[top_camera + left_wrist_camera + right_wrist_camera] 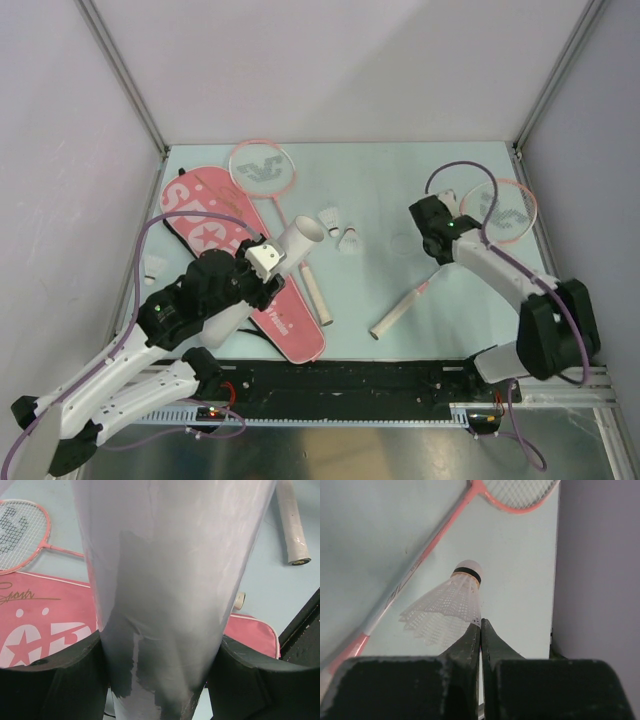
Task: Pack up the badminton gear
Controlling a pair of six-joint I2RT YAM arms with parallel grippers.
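I should continue to go toward the white tube's opening (312, 229) until the cork goes in, because my right gripper has the shuttlecock by its skirt, cork free to lead (470, 569).
My left gripper (262, 262) is shut on the long white tube (292, 243), held tilted above the pink bag (215, 232); in the left wrist view the tube (170, 570) fills the space between the jaws (162, 680). My right gripper (481, 622) is shut, pinching the skirt edge of a white shuttlecock (451, 602); it sits beside one racket (500, 210). Two more shuttlecocks (329, 217) (349, 240) lie mid-table. The other racket (262, 165) lies at the back, its handle (315, 295) beside the bag.
Grey walls close in the table on the left, back and right. A small white object (155, 268) lies at the left edge. The black rail (360, 380) runs along the near edge. The right racket's handle (395, 318) points toward it.
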